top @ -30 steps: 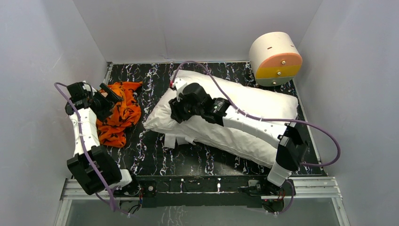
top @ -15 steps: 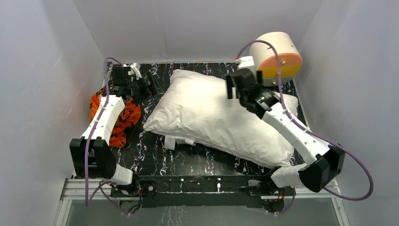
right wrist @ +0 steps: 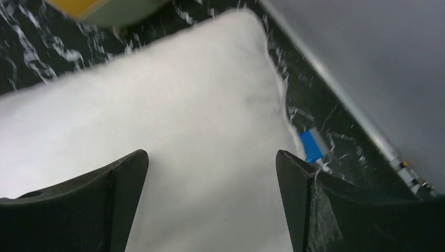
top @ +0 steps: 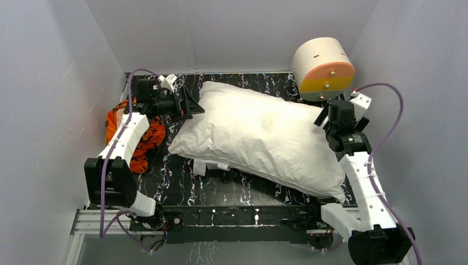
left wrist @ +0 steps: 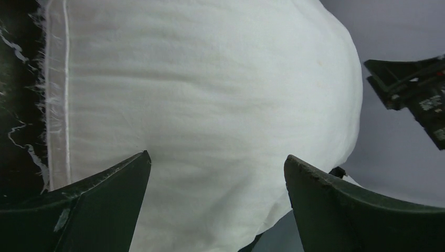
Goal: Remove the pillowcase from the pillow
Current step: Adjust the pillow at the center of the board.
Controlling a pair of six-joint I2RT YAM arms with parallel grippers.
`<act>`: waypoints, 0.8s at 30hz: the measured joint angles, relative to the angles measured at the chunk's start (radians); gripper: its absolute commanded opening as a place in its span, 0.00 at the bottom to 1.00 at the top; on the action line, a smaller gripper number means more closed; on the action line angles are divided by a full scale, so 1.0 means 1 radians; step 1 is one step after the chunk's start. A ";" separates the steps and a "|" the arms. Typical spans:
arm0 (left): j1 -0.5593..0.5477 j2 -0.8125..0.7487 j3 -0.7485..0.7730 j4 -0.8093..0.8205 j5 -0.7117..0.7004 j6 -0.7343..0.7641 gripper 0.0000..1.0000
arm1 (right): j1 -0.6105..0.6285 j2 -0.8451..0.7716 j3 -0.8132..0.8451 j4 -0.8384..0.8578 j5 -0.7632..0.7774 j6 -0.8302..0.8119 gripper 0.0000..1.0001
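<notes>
The white pillow lies at a slant with its near corner [top: 335,193] at the table's front edge. My right gripper should move that pillow end [top: 313,128] back inward until the pillow lies straight.
The white pillow [top: 259,138] lies bare across the middle of the black marbled table. The orange pillowcase [top: 148,141] lies crumpled at the left, apart from the pillow and partly hidden by my left arm. My left gripper [top: 193,105] is open and empty at the pillow's far-left corner. The pillow's plain white face [left wrist: 199,94] fills the left wrist view between the fingers [left wrist: 94,210]. My right gripper [top: 325,117] is open and empty over the pillow's right end. The pillow [right wrist: 157,131] also shows in the right wrist view, under the gripper [right wrist: 212,155].
A round cream drawer box [top: 323,69] with orange and yellow fronts stands at the back right, close to the pillow's far corner. A small blue tag [right wrist: 312,146] sticks out at the pillow's right edge. White walls close in on three sides.
My right arm swung off the pillow's middle to its right end. My left arm moved from over the pillowcase to the pillow's far-left corner. The pillow stayed in place.
</notes>
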 measured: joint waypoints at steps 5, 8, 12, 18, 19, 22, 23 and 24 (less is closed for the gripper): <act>-0.037 0.075 -0.018 -0.065 0.076 0.074 0.76 | -0.011 -0.053 -0.304 0.141 -0.286 0.115 0.79; -0.064 0.086 -0.015 -0.124 0.027 0.112 0.66 | -0.025 -0.070 -0.357 0.258 -0.477 0.144 0.79; -0.065 0.029 -0.015 -0.169 -0.132 0.114 0.69 | 0.015 0.021 -0.309 0.350 -0.620 0.116 0.83; -0.064 -0.104 -0.015 -0.228 -0.389 0.103 0.95 | 0.067 0.272 0.031 0.191 -0.686 -0.047 0.95; -0.064 -0.120 -0.015 -0.240 -0.409 0.105 0.98 | 0.076 0.259 0.061 0.179 -0.658 -0.077 0.93; -0.071 -0.179 -0.015 -0.267 -0.481 0.104 0.98 | 0.092 0.113 0.070 0.193 -0.639 -0.166 0.89; -0.073 -0.200 -0.015 -0.268 -0.502 0.102 0.98 | 0.095 0.048 0.074 0.206 -0.656 -0.190 0.88; -0.075 -0.220 -0.015 -0.267 -0.519 0.100 0.98 | 0.096 -0.004 0.091 0.214 -0.684 -0.206 0.87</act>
